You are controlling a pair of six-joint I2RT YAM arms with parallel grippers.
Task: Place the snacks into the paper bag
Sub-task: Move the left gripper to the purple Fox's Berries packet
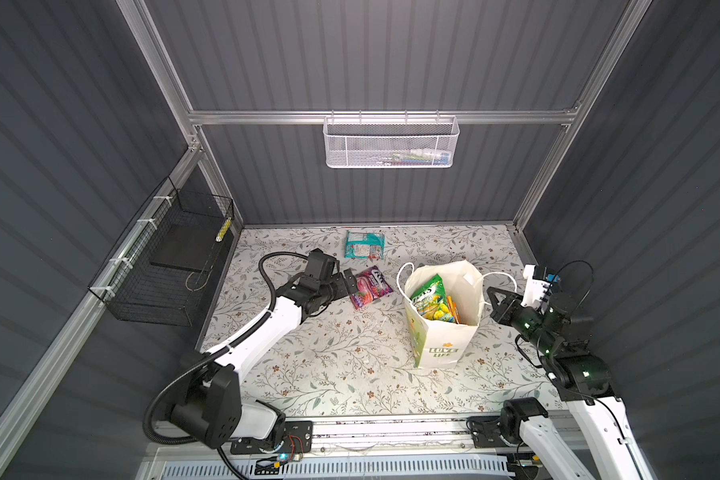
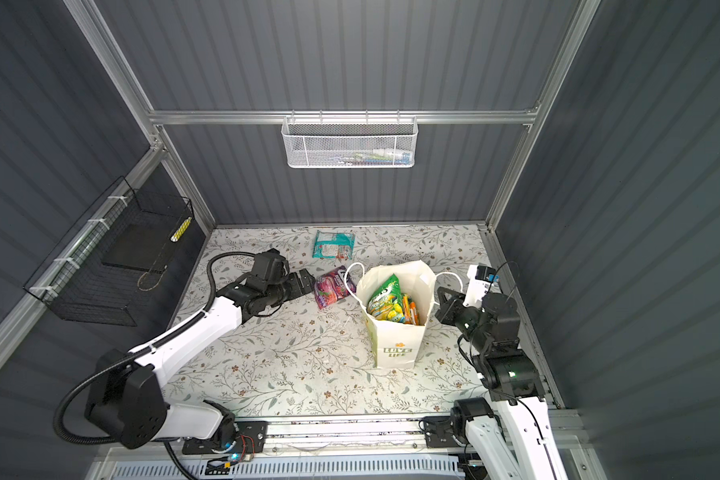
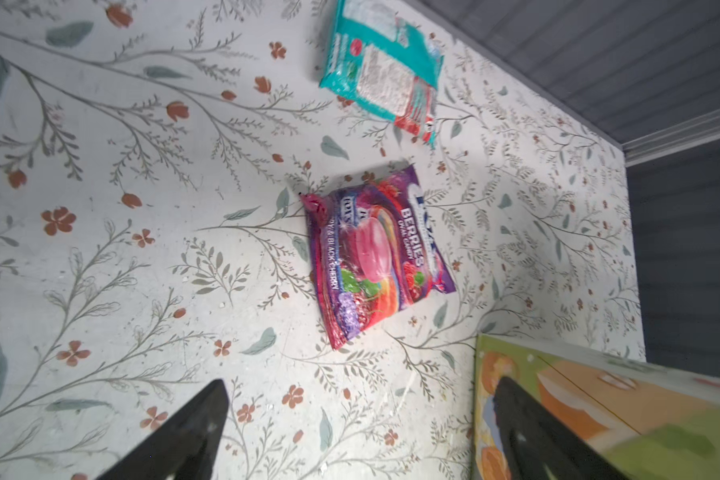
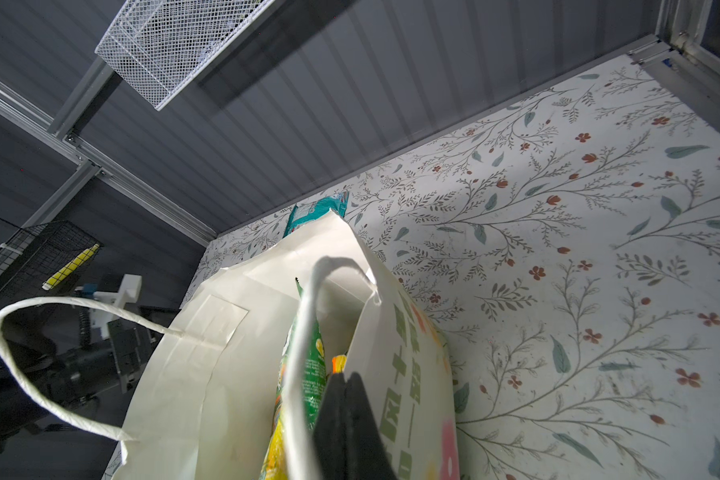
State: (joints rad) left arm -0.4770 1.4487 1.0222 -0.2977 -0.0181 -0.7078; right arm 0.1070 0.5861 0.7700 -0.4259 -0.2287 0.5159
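The purple packet's near edge [image 3: 325,272] is free in front of my left gripper's open fingers, so I go on down toward it until the fingers are on both sides of that edge [image 1: 356,296].
A purple berries packet [image 1: 371,286] [image 2: 334,286] [image 3: 375,253] lies flat on the floral table, with a teal packet [image 1: 364,244] [image 3: 381,70] behind it near the back wall. My left gripper [image 1: 350,284] [image 3: 360,382] hovers open just left of the purple packet, holding nothing. The paper bag [image 1: 441,345] [image 2: 395,345] [image 4: 208,374] stands upright and open. Green, yellow and orange snacks [image 1: 431,297] [image 4: 308,365] stick up inside it. My right gripper [image 1: 491,293] [image 4: 346,376] is shut on the rim of the bag's right wall.
A white mesh basket [image 1: 391,143] hangs on the back rail. A black wire basket [image 1: 171,266] is fixed to the left wall. The bag's cord handles [image 4: 26,374] loop out on both sides, one toward the purple packet.
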